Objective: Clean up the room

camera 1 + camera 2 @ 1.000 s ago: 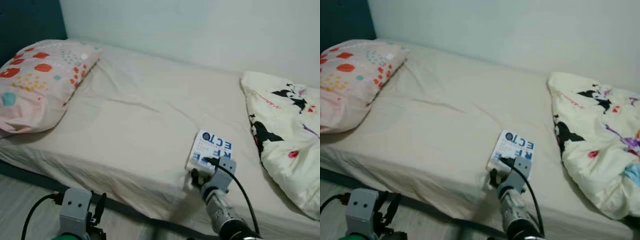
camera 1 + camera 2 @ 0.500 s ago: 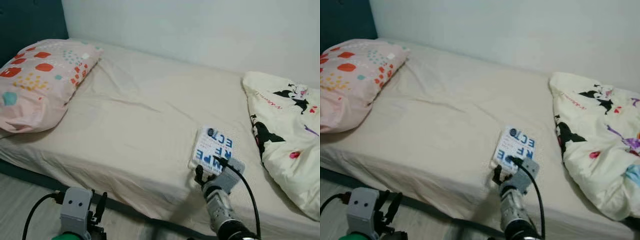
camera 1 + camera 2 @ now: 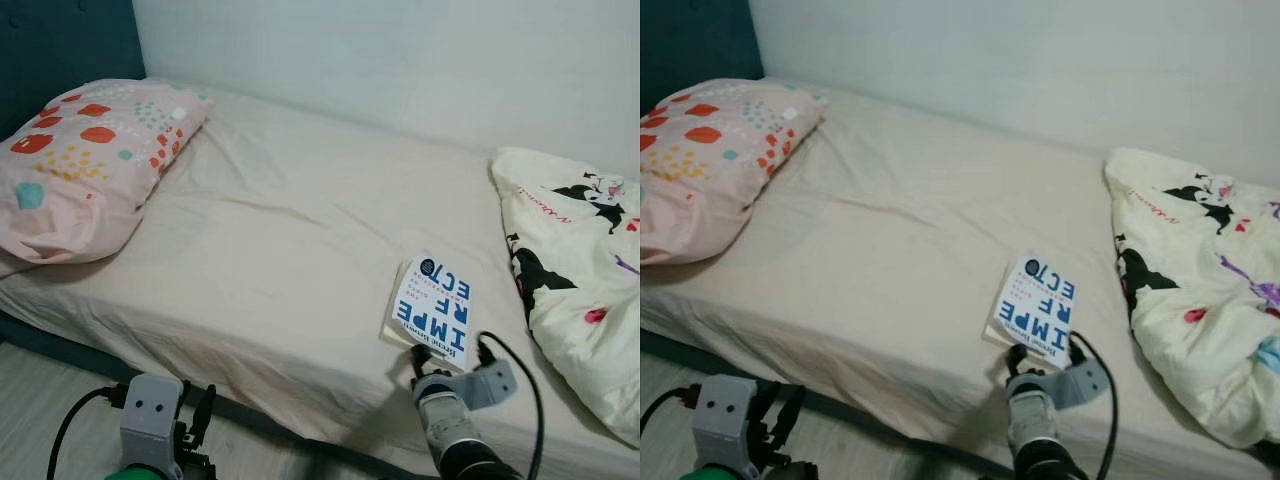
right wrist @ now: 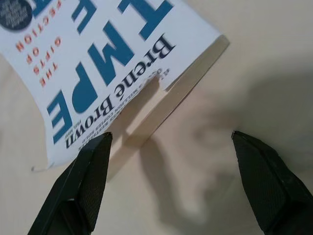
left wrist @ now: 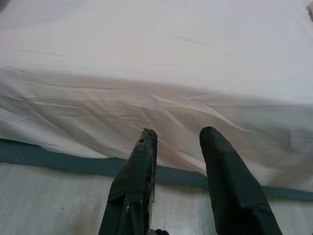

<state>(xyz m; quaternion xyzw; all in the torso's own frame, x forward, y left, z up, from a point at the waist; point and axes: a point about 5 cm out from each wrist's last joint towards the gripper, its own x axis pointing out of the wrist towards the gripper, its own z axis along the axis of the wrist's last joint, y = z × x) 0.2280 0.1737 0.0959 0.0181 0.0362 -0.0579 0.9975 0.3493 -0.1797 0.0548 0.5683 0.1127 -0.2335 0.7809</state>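
Note:
The white book's front cover bends up off the pages [image 4: 138, 105], so its loose corner [image 4: 55, 157] will still stick out when I lift the book.
A white book [image 3: 432, 308] with big blue letters lies on the beige bed sheet [image 3: 270, 230], near the bed's front edge. My right gripper [image 3: 442, 358] hovers just in front of the book's near edge. In the right wrist view its fingers [image 4: 88, 176] stand wide apart, open, with the book [image 4: 98, 63] just beyond the tips and nothing between them. The near edge of the book's front cover is lifted off its pages, which lie on the sheet. My left gripper [image 5: 177, 136] hangs low at the bed's side, open and holding nothing.
A pink patterned pillow [image 3: 80, 165] lies at the head of the bed on the left. A cream cartoon-print quilt [image 3: 580, 290] is bunched up on the right. A teal headboard [image 3: 60, 40] stands behind the pillow, and a teal bed base [image 5: 58, 159] runs above the floor.
My right gripper has drawn back toward the bed's front edge, uncovering the near part of the book's cover. The camera has shifted slightly. The left arm is unchanged.

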